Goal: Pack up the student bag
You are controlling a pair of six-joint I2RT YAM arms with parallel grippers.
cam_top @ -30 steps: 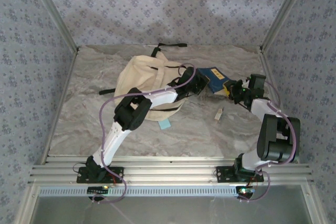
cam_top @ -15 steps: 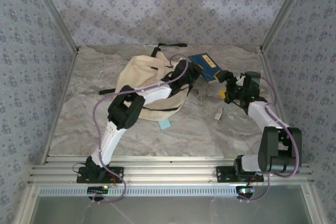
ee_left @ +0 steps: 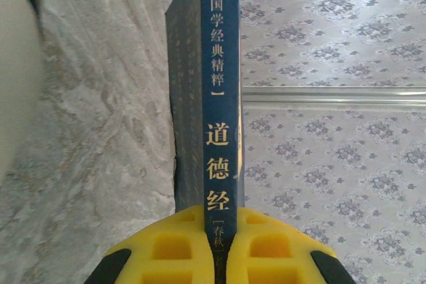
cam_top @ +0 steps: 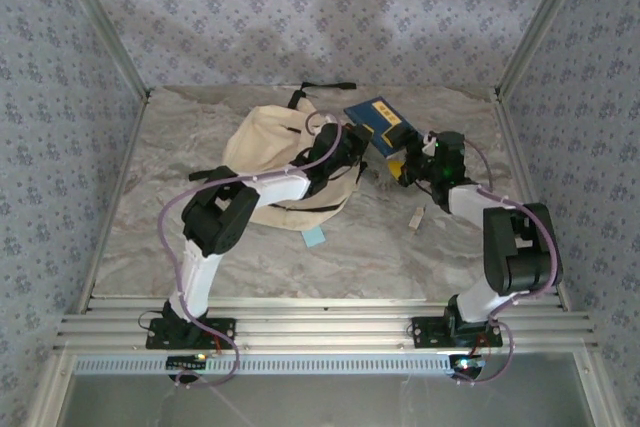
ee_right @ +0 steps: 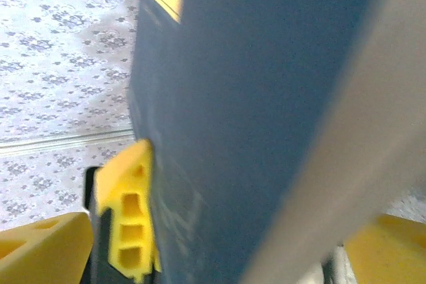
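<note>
The bag's opening (cam_top: 340, 187) is lying flat while my left gripper holds the book. Next, my right gripper takes the book (cam_top: 379, 117) first, so that my left gripper can then open the bag.
The student bag (cam_top: 270, 147), cream with black straps, lies at the back middle of the table; its fabric shows at the left edge of the left wrist view (ee_left: 13, 64). My left gripper (cam_top: 352, 150) is shut on the lower end of a dark blue book (cam_top: 380, 122), held just right of the bag. The gold-lettered spine (ee_left: 221, 98) stands upright between the yellow fingers (ee_left: 166, 251). My right gripper (cam_top: 405, 169) is open close beside the book's right edge. The book's cover (ee_right: 253, 98) looms between its spread yellow fingers (ee_right: 40, 247).
A small white object (cam_top: 418, 216) lies on the marble tabletop right of centre. A light blue piece (cam_top: 314, 236) sits just in front of the bag. Aluminium frame posts and patterned walls bound the table on three sides.
My right gripper opened and let go of the book, then followed it leftward. My left gripper carried the book up and left, closer to the bag.
</note>
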